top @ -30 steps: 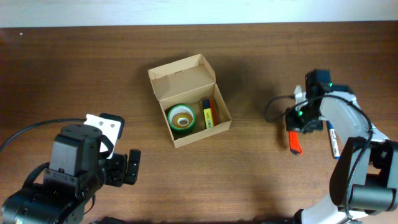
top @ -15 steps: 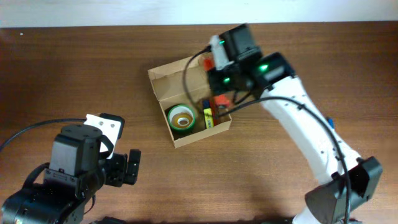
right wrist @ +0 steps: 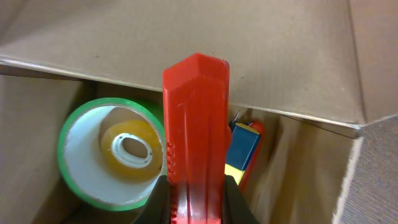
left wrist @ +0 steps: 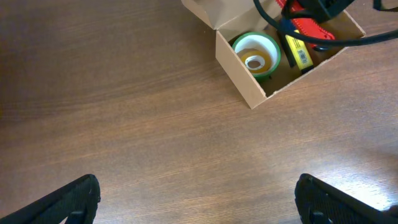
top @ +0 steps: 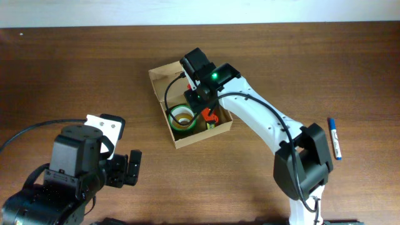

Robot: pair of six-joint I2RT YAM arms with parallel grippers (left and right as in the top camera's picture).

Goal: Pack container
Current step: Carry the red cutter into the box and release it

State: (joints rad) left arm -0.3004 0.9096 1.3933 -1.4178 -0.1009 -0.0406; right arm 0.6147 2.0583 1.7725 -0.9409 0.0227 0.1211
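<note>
The red utility knife is pointing back across the narrow gap (top: 199,127) next to the green tape roll, so the robot's right gripper needs to turn the knife along the container's front side (top: 203,134).
The brown cardboard container (top: 161,88) stands open at mid-table, its flap lid up at the back. Inside are a green tape roll (top: 182,117) and a yellow-and-blue item (top: 210,124). My right gripper (top: 209,114) is shut on a red utility knife (right wrist: 195,124) and holds it over the box's inside, between the tape roll (right wrist: 115,155) and the yellow-and-blue item (right wrist: 243,151). My left gripper (left wrist: 199,202) is open and empty over bare table, well in front of and left of the container (left wrist: 239,71). It shows at lower left in the overhead view (top: 128,169).
A blue-and-white marker (top: 334,138) lies on the table at the far right. The right arm (top: 269,125) stretches from the lower right across to the box. The brown wooden table (top: 94,69) surrounds the box.
My right gripper carried the red knife from the table's right side to the box, then moved left and down over its inside. The left arm has not moved.
</note>
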